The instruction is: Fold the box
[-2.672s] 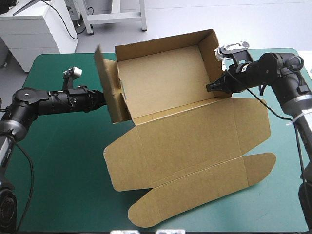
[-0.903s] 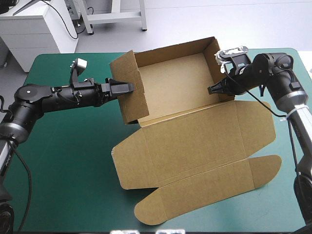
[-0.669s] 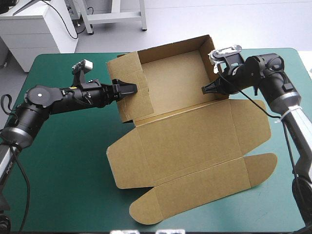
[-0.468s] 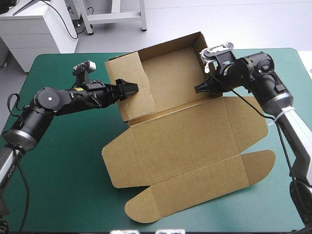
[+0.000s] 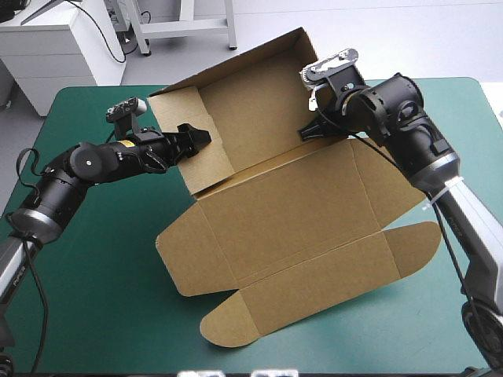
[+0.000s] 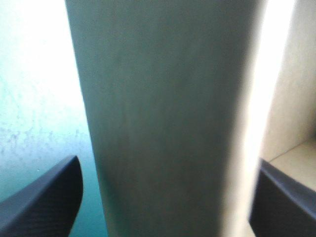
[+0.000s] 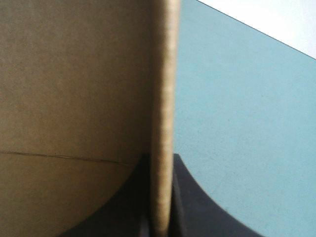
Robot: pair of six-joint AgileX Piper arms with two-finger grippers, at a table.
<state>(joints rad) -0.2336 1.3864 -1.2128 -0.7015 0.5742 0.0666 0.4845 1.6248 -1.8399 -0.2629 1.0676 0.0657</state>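
Observation:
A long crease (image 5: 271,168) joins the lid (image 5: 302,216) to the tipped tray. The lid should swing along and stay spread open when I lower and straighten the tray.
The brown box (image 5: 291,212) lies in the middle of the table. Its tray end is tipped up with walls raised, and its lid and rounded flap lie flat toward the front edge. My left gripper (image 5: 198,138) is at the tray's left wall. In the left wrist view the left gripper (image 6: 168,163) stands open, with the wall (image 6: 168,98) between its fingers (image 6: 44,197). My right gripper (image 5: 305,132) is shut on the tray's right wall. In the right wrist view the board's edge (image 7: 165,74) is pinched in that gripper (image 7: 160,163).
Teal-green cover (image 5: 94,298) shows left of the lid and along the front edge. The lid's rounded flap (image 5: 314,294) reaches close to the table's front edge. The tray's back wall (image 5: 236,63) rises over the far edge.
The right gripper has swung left and away with the right wall, which turned and tipped the tray up. The whole box slid left. The left gripper drew back a little along the left wall.

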